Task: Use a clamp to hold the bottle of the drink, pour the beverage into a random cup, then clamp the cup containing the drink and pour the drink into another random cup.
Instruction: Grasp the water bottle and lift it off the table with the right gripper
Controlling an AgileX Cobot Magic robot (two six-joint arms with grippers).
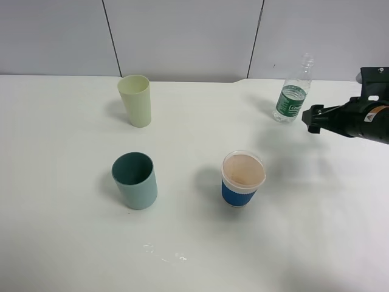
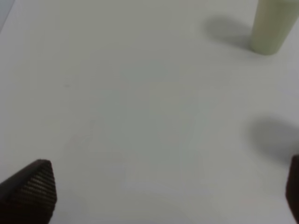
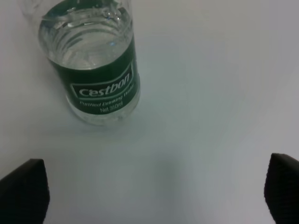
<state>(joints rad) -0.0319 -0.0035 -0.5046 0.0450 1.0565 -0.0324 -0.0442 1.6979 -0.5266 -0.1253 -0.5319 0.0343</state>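
Note:
I expect the water to run out in a thin stream only when I tip the bottle's neck down, because the water is low in the bottle [image 1: 293,93], below its narrow opening [image 1: 307,59].
The bottle of the drink [image 1: 293,91], clear with a dark green label, stands upright at the back right. It holds water in the right wrist view [image 3: 100,70]. My right clamp [image 1: 312,118] hovers just right of it, open, with the bottle ahead of its fingertips [image 3: 23,191] and not between them. The teal tumbler [image 1: 135,180] stands front left; whether it holds liquid does not show. The blue-sleeved cup [image 1: 242,178] stands at the centre front, its pinkish inside showing. My left clamp [image 2: 163,196] is out of the high view, open over bare table.
A taller pale yellow-green cup [image 1: 136,100] stands at the back left and also shows in the left wrist view [image 2: 273,25]. A few drops of water [image 1: 164,252] lie on the white table [image 1: 61,243] near the front. A grey wall runs behind the table.

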